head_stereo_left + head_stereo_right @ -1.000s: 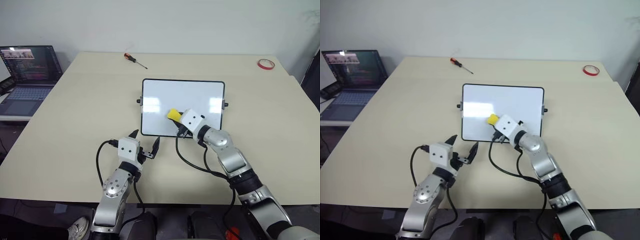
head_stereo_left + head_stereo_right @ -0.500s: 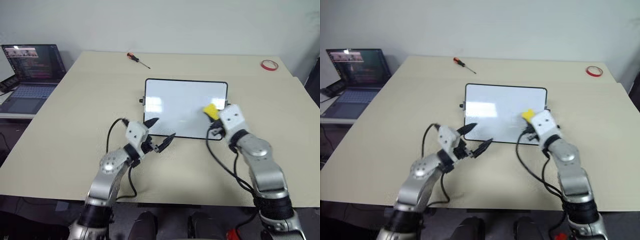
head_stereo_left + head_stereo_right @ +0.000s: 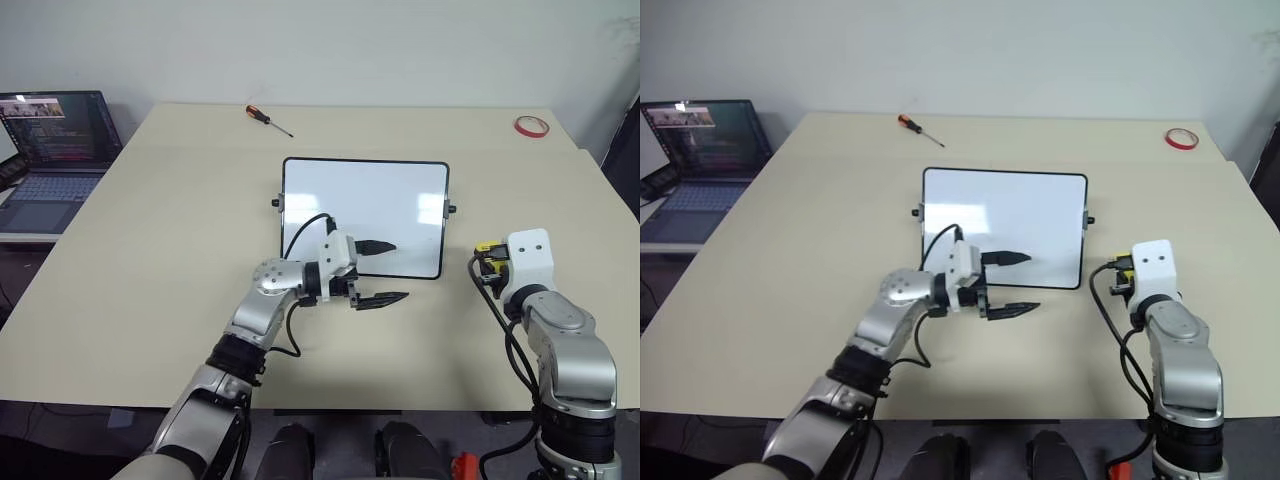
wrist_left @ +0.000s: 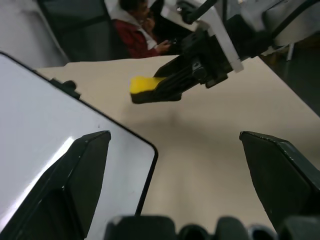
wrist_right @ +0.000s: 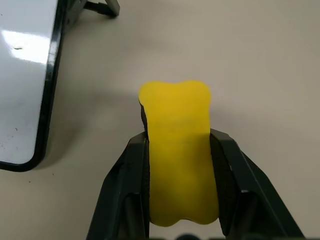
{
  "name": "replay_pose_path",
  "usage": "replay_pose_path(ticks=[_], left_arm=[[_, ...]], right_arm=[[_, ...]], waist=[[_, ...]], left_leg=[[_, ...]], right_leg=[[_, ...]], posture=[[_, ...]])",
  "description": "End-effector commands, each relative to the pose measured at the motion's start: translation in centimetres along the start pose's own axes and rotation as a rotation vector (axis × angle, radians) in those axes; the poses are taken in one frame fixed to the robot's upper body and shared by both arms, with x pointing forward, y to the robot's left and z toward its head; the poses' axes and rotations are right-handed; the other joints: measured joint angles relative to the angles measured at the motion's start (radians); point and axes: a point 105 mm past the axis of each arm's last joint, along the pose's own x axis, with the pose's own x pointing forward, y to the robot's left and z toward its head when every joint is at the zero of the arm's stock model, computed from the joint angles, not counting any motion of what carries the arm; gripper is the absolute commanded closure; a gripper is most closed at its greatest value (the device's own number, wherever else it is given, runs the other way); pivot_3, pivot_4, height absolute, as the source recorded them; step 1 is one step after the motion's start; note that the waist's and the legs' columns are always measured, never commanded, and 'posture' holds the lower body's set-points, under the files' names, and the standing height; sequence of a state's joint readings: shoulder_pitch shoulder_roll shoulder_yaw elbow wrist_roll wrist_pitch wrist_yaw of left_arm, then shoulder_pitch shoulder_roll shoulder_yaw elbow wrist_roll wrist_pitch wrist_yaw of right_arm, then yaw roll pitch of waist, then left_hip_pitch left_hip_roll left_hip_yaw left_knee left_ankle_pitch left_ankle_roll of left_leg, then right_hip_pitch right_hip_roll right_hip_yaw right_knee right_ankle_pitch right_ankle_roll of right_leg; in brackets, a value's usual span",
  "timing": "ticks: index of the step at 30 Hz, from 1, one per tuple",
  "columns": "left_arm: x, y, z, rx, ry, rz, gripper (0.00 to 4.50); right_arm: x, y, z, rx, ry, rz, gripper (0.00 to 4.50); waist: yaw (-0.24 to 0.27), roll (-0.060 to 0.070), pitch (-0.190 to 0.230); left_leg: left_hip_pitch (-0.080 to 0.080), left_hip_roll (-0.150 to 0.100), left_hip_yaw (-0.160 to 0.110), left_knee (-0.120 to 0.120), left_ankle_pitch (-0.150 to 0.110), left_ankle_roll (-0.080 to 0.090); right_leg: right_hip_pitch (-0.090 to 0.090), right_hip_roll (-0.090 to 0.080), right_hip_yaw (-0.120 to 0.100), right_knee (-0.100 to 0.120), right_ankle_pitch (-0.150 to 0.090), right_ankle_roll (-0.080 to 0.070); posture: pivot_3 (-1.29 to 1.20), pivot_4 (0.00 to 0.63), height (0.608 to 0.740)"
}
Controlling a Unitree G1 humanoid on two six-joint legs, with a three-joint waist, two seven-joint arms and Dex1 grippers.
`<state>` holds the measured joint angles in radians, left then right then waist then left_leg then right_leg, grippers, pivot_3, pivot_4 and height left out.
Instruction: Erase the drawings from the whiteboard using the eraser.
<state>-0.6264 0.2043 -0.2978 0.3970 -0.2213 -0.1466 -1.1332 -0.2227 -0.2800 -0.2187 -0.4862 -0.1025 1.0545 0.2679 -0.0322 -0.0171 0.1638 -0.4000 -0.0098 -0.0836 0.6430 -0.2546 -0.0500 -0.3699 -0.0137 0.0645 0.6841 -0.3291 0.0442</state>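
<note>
My right gripper should keep lowering the eraser, as the eraser's dark side is down over open table beside the whiteboard, until it meets the table, and then let go.
The whiteboard stands propped up at the table's middle. Its face reads as plain white, and the drawings are out of view. My right gripper is shut on the yellow eraser. It holds the eraser just above the bare table, to the right of the board's lower right corner. My left gripper points to the right and is open with nothing in it. One finger is over the board's lower edge and the other over the table in front of it. The left wrist view looks past the board's corner at the held eraser.
An open laptop sits on a side surface at the far left. A screwdriver lies at the table's back and a red tape ring at its back right corner. A seated person is beyond the table.
My right gripper carried the eraser across the board and off its right side. My left arm swung right, and its open gripper turned to point right along the board's lower edge.
</note>
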Motion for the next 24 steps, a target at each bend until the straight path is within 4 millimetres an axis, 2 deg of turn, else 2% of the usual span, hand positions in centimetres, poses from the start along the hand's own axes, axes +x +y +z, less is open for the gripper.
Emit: replay_pose_path(ticks=[1, 7, 15, 23, 24], left_arm=[[1.2, -0.2, 0.9, 0.038, -0.033, -0.062, 0.00], [1.6, -0.3, 0.5, 0.077, -0.004, -0.080, 0.00], [0.7, 0.9, -0.1, 0.092, 0.042, -0.006, 0.00], [0.3, 1.3, 0.1, 0.092, 0.042, 0.011, 0.00], [0.3, 1.3, 0.1, 0.093, 0.043, 0.012, 0.00]], right_arm=[[-0.2, -1.2, -0.6, 0.025, 0.022, -0.027, 3.23], [0.2, -1.4, -2.2, 0.035, 0.070, -0.007, 3.23], [0.3, -2.1, -2.4, 0.038, 0.080, -0.015, 3.23], [0.5, -2.0, -2.6, 0.048, 0.091, -0.001, 3.23], [0.5, -2.0, -2.6, 0.053, 0.092, 0.000, 2.89]], waist=[[0.000, 0.000, 0.000], [-0.004, 0.000, 0.000], [-0.002, 0.000, 0.000], [-0.001, 0.000, 0.000], [-0.001, 0.000, 0.000]], left_leg=[[0.000, 0.000, 0.000, 0.000, 0.000, 0.000], [0.000, 0.001, 0.000, 0.000, 0.000, 0.000], [0.000, 0.001, 0.000, 0.001, 0.000, 0.000], [0.000, 0.001, 0.000, 0.001, 0.000, 0.000], [0.000, 0.001, 0.000, 0.001, 0.000, 0.000]], right_leg=[[0.000, 0.000, 0.000, 0.000, 0.000, 0.000], [0.000, 0.001, 0.001, 0.000, 0.000, 0.000], [0.000, 0.001, 0.001, 0.001, 0.000, 0.000], [0.000, 0.001, 0.001, 0.001, 0.000, 0.000], [0.000, 0.001, 0.001, 0.002, 0.000, 0.000]], posture=[[0.00, 0.150, 0.740], [0.00, 0.150, 0.740], [0.00, 0.150, 0.740], [0.00, 0.150, 0.740], [0.00, 0.150, 0.740]])
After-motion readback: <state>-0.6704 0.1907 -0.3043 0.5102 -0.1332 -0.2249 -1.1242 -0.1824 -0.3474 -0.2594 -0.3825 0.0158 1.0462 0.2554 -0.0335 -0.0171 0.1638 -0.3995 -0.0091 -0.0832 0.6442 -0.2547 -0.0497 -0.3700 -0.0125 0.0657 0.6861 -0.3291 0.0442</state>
